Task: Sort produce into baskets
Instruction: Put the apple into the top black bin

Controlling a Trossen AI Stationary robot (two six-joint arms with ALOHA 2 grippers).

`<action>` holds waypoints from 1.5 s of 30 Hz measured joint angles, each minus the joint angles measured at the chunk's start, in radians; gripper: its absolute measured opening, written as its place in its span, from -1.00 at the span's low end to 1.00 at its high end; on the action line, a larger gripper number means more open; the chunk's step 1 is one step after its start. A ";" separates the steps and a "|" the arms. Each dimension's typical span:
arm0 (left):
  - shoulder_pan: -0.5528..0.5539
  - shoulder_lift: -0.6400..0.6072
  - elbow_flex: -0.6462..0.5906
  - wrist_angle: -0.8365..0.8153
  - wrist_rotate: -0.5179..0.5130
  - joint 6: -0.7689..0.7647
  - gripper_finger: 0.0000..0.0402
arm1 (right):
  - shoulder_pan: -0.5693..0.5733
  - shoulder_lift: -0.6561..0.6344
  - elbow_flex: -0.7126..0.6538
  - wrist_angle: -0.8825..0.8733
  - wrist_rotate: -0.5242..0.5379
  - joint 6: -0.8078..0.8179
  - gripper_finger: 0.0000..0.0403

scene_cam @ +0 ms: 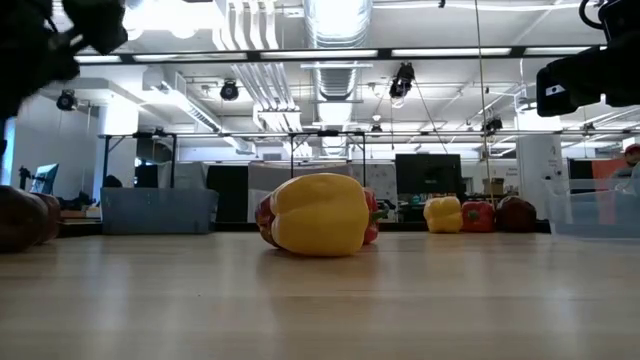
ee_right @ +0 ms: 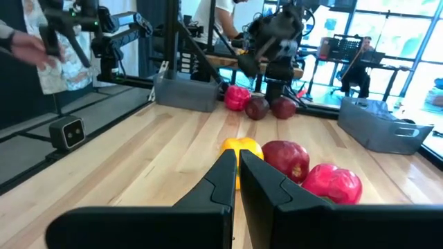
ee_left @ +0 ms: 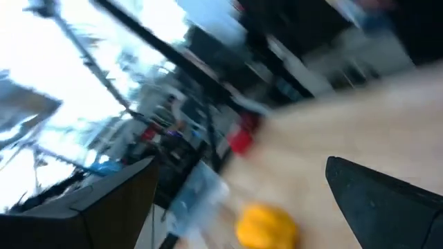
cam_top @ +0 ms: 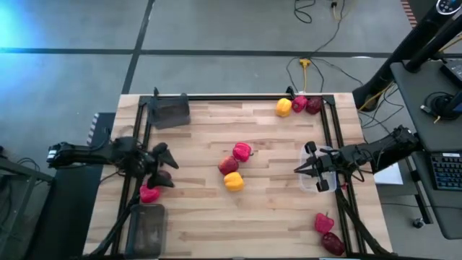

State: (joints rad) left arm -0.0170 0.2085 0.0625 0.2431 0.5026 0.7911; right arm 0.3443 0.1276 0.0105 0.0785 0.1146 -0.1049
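I should pull back my left gripper, pointing level across the table above the dark red apples (cam_top: pixel 166 175), and tilt its fingers down over the apple by the rail.
My left gripper (cam_top: pixel 167 167) is open and empty at the table's left side, raised above dark red apples (ee_right: pixel 257 107) and a red pepper (cam_top: pixel 149 193) that lie on the wood. Its fingers stand wide apart in the left wrist view (ee_left: pixel 242 180). My right gripper (cam_top: pixel 297 169) is shut and empty over the clear basket (cam_top: pixel 318 185) at the right; its fingers show closed in the right wrist view (ee_right: pixel 235 166). A red pepper (cam_top: pixel 242 151), an apple (cam_top: pixel 228 165) and a yellow pepper (cam_top: pixel 234 181) lie mid-table.
A dark basket (cam_top: pixel 170 113) stands at the far left corner and another (cam_top: pixel 148 228) at the near left. A yellow pepper (cam_top: pixel 284 107), a red pepper (cam_top: pixel 299 103) and an apple (cam_top: pixel 313 105) lie at the far right. A pepper (cam_top: pixel 323 222) and an apple (cam_top: pixel 333 243) lie near right.
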 joint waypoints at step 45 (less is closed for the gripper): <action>0.001 0.008 0.809 -0.157 -0.122 -0.838 0.98 | 0.000 0.000 0.000 0.001 -0.001 0.000 -0.94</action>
State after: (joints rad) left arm -0.0162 0.2160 0.8711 0.0864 0.3801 -0.0469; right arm 0.3443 0.1276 0.0105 0.0792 0.1135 -0.1050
